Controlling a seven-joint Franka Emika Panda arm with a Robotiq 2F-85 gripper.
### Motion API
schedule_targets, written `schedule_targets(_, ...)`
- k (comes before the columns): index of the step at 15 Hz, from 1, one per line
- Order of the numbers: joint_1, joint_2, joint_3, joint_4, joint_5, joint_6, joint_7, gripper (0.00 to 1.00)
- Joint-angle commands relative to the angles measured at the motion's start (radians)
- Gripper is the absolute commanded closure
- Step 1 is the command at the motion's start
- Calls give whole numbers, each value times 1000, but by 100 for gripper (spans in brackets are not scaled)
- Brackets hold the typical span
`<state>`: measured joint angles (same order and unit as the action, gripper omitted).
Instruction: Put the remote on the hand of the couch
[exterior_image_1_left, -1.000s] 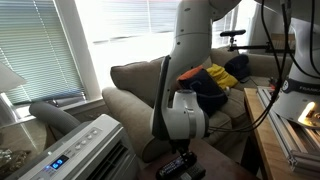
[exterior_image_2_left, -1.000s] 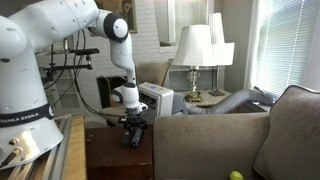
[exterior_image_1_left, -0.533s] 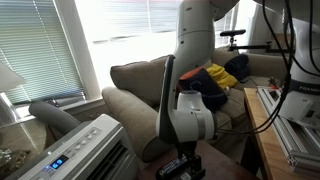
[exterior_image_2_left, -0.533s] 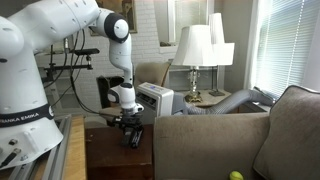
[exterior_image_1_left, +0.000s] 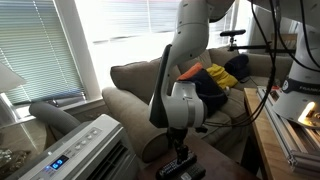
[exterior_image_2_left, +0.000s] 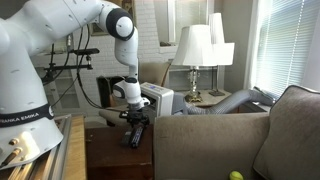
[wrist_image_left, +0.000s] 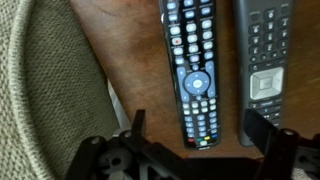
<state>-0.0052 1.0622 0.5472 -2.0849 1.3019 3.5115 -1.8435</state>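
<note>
Next, my gripper shifts along the remote and takes it at its round pad (wrist_image_left: 197, 83) closer to the remote's middle, because its open fingers straddle only the remote's near end (wrist_image_left: 203, 139).
The remote (wrist_image_left: 190, 70) is slim and black with rows of pale buttons. It lies flat on the dark wooden side table (wrist_image_left: 130, 60) next to a shorter dark device (wrist_image_left: 265, 60). My gripper (wrist_image_left: 200, 128) is open just above the table, one finger on each side of the remote's near end, not touching it. The olive-tan couch armrest (wrist_image_left: 45, 90) curves along the left of the wrist view. It also shows in both exterior views (exterior_image_1_left: 125, 108) (exterior_image_2_left: 210, 140), right beside the gripper (exterior_image_1_left: 181, 158) (exterior_image_2_left: 135, 127). There the remote is only a dark shape (exterior_image_2_left: 133, 139) under the fingers.
A white air-conditioner unit (exterior_image_1_left: 85, 148) stands by the side table (exterior_image_2_left: 108, 155). Table lamps (exterior_image_2_left: 195, 50) stand behind it. Coloured clothes (exterior_image_1_left: 215, 82) lie piled on the couch seat. A wooden bench (exterior_image_1_left: 268, 130) with equipment is on one side. A green ball (exterior_image_2_left: 236, 176) lies on the couch.
The wrist dipped a little and then rose and shifted slightly over the table. The gripper stays open and both remotes lie where they were.
</note>
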Motion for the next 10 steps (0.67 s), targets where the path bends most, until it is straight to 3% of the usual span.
schedule_targets(1, -99, 41, 75, -63, -135, 95, 80, 0)
schedule_targets(10, -243, 203, 123, -169, -424, 288, 235, 0)
